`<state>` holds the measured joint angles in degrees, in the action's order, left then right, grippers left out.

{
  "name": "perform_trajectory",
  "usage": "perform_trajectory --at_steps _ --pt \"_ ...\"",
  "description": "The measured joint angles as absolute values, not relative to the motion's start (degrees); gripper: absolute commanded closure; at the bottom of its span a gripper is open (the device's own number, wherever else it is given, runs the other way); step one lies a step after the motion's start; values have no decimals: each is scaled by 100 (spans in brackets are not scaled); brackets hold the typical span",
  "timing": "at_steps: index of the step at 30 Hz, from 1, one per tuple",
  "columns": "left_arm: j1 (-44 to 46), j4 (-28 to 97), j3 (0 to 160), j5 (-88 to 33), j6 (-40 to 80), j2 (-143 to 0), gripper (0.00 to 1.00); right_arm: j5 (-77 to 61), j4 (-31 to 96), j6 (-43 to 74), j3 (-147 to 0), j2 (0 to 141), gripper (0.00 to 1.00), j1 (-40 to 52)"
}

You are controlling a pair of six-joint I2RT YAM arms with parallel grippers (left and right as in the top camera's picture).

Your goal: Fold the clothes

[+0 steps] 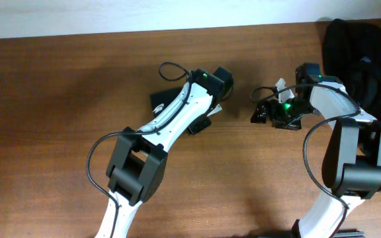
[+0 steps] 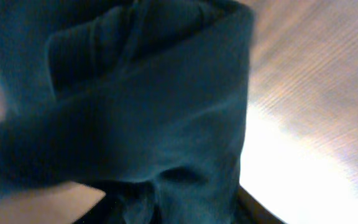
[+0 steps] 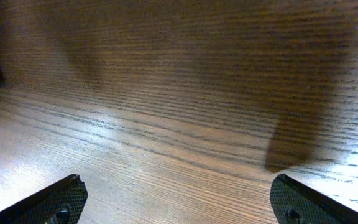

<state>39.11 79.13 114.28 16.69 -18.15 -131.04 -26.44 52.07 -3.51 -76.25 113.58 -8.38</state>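
Note:
I expect the black garment (image 2: 160, 118) to slide along as a single folded bundle when I pull it, since the fabric lies doubled over in thick layers (image 2: 126, 53).
One of the clothes, a small folded black garment (image 1: 167, 99) with a white logo mark, lies at the table's middle. My left arm partly covers it. My left gripper (image 1: 202, 121) sits low at its right edge. In the left wrist view the dark fabric (image 2: 148, 124) fills the frame up close and hides the fingers. My right gripper (image 1: 264, 109) (image 3: 182, 205) hovers to the right of the garment, open, with only bare wood between its fingertips (image 3: 61, 199). More black clothes (image 1: 359, 53) are heaped at the far right corner.
The wooden table (image 1: 58, 119) stretches bare to the left and along the front. The right arm's elbow (image 1: 366, 155) stands just in front of the heap. A pale wall edge runs along the table's back.

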Motion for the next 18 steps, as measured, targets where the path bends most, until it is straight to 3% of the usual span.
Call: perform_trajectory --at_steps 7,16,18 --pt "3896 8724 11605 1297 -1798 -13104 47 -2644 5225 -349 -7627 11358 1 -840" --pt "3771 9056 13500 843 -1638 -13104 48 -2644 5317 -351 -7634 11358 1 -840" --pt "3710 8729 13786 814 -1553 -13087 54 -2644 5341 -351 -7634 11358 1 -840"
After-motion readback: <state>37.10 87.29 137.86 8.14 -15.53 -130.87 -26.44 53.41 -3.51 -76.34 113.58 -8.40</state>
